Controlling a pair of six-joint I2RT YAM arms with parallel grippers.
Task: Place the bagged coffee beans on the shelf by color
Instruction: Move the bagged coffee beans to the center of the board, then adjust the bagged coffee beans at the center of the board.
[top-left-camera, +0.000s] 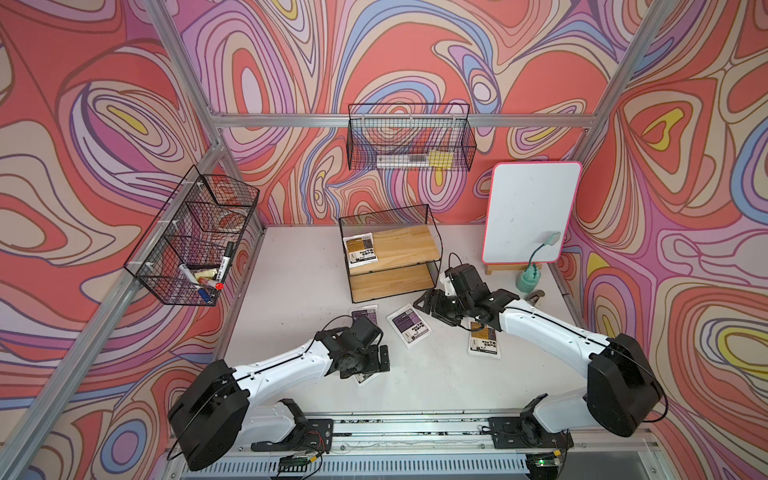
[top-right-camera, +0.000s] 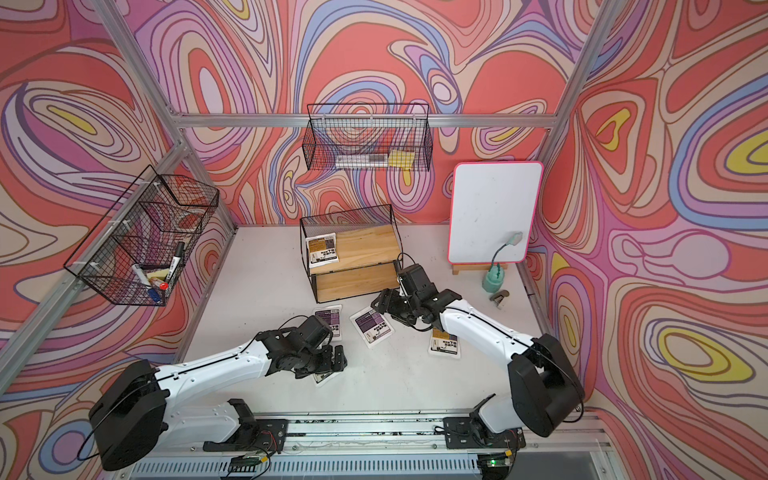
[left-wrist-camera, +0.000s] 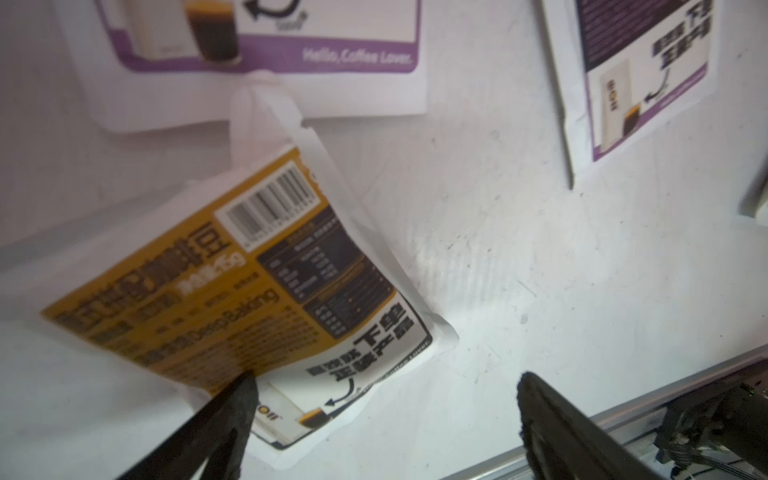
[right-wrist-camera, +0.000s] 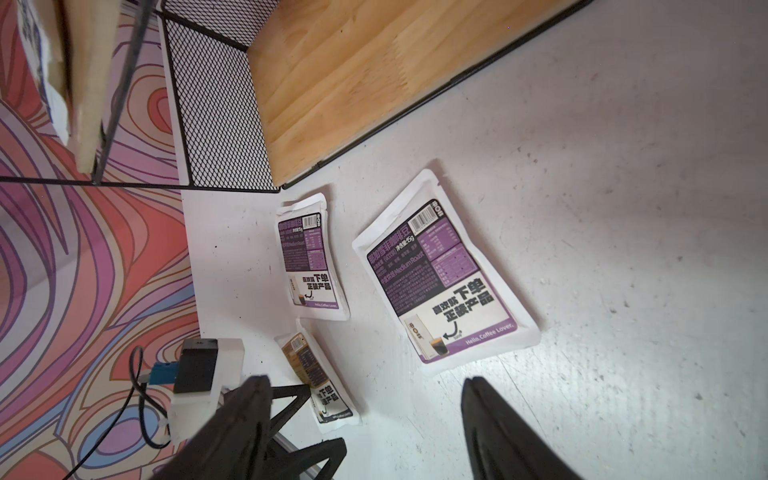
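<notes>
The orange-brown bag (left-wrist-camera: 240, 296) is lying crooked beneath a finger of my left gripper, so next I move back and grab its free corner (left-wrist-camera: 434, 332) with my right gripper.
The shelf (top-left-camera: 392, 253) (top-right-camera: 353, 259) stands at the back middle of the table. One orange-brown bag (top-left-camera: 360, 249) (top-right-camera: 322, 249) lies at the left end of its top board. Two purple bags (top-left-camera: 365, 313) (top-left-camera: 409, 326) (right-wrist-camera: 311, 257) (right-wrist-camera: 444, 282) lie flat in front of the shelf. Another orange-brown bag (top-left-camera: 484, 343) (top-right-camera: 445, 343) is partly under my right arm. My left gripper (top-left-camera: 380, 361) (left-wrist-camera: 384, 395) is open low over a third orange-brown bag (left-wrist-camera: 249, 282) (right-wrist-camera: 316, 374), with one finger over its edge. My right gripper (top-left-camera: 426, 305) (right-wrist-camera: 365, 395) is open and empty beside the shelf's lower board (right-wrist-camera: 374, 75).
A wire basket (top-left-camera: 195, 241) with markers hangs on the left wall, and another wire basket (top-left-camera: 411, 141) hangs on the back wall. A whiteboard (top-left-camera: 528, 212) on a small easel and a teal lamp (top-left-camera: 528, 279) stand at the back right.
</notes>
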